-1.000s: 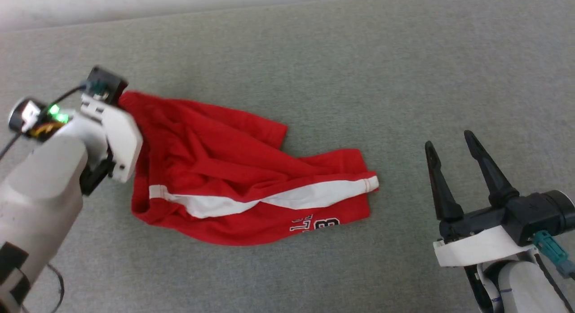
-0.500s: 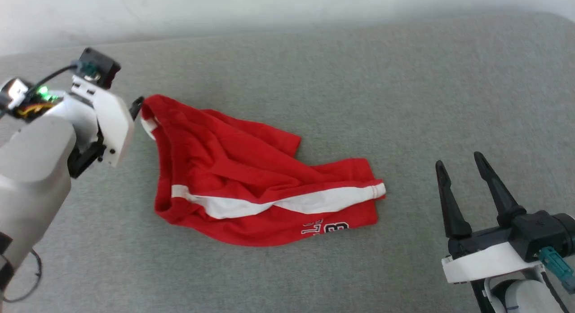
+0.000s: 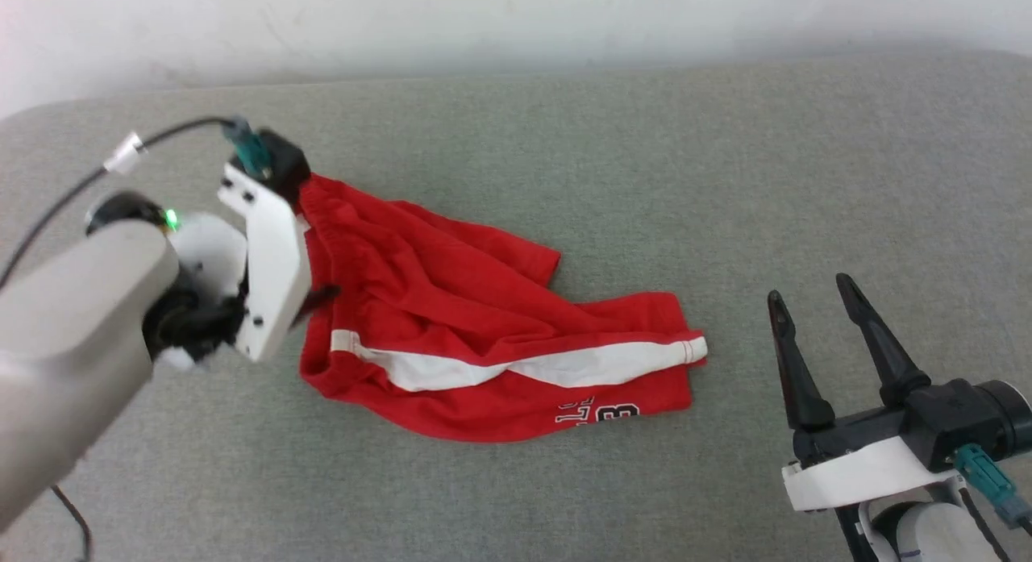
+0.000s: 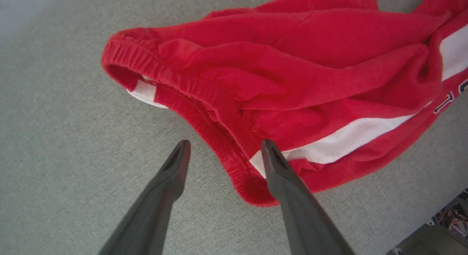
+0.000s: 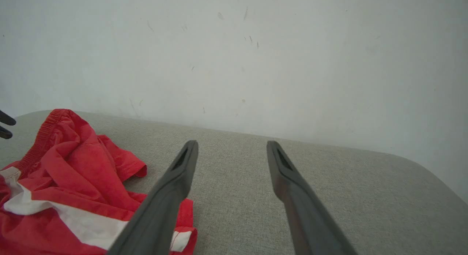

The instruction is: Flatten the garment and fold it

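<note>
The red shorts should show more hidden lettering when I pull them straight, because the white lettering stops short at the near edge of the leg.
The red shorts lie crumpled on the grey surface, waistband to the left and the white stripe running right toward the leg hem. Part of the white lettering shows on the near leg. My left gripper is open and hangs just over the near end of the waistband, one finger over the stripe's start, the other over bare surface. My right gripper stands open and empty to the right of the shorts, well apart from them.
The grey padded surface ends at a pale wall at the back, and its right corner is rounded. A black cable loops off my left wrist. Bare surface lies between the shorts and my right gripper.
The head camera has tilted, shifting the whole picture. My left gripper has turned and come from the waistband's far corner to its near part. The right arm has barely moved.
</note>
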You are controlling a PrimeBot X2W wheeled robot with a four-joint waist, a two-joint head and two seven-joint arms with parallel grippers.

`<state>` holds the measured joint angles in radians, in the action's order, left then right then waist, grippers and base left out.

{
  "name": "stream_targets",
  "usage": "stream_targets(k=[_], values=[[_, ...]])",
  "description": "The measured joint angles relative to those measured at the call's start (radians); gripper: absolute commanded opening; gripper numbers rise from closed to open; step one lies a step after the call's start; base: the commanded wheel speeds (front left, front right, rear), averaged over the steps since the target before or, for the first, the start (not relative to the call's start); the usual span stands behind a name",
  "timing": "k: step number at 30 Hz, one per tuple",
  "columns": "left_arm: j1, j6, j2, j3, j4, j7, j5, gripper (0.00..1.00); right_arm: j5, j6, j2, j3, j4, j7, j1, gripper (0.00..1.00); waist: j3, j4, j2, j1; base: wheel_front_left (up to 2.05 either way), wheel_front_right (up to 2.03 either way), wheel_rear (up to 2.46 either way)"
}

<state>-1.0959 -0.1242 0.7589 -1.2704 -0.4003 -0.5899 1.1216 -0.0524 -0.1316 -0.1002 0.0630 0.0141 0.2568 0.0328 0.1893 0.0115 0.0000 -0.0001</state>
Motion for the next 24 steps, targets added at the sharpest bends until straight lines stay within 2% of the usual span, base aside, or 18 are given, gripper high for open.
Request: stream_targets(k=[4,18,19,20,24], values=[[0.060,0.000,0.001,-0.005,0.027,-0.053,0.015,1.00,0.000,0.000,-0.001,0.002,-0.001,0.000,0.004,1.00,0.013,-0.017,0.0000,0.0001,0.00,0.00,0.00],[0.131,0.000,-0.012,-0.008,0.026,-0.041,0.028,1.00,0.000,0.000,-0.005,0.002,-0.004,0.000,0.025,1.00,0.054,-0.041,0.0000,0.0001,0.00,0.00,0.00],[0.132,0.000,-0.015,-0.008,0.022,-0.030,0.028,0.19,0.000,0.000,-0.005,0.002,-0.004,0.000,0.025,1.00,0.055,-0.041,0.0000,0.0002,0.00,0.00,0.00],[0.132,0.000,-0.017,-0.008,0.021,-0.017,0.028,0.00,0.000,0.000,-0.005,0.002,-0.005,0.000,0.025,1.00,0.054,-0.040,0.0000,0.0002,0.00,0.00,0.00],[0.132,0.000,-0.016,-0.008,0.032,0.038,0.030,0.00,0.000,0.000,-0.013,0.003,-0.011,0.000,0.025,1.00,0.039,-0.034,0.0000,0.0001,0.00,0.00,0.00]])
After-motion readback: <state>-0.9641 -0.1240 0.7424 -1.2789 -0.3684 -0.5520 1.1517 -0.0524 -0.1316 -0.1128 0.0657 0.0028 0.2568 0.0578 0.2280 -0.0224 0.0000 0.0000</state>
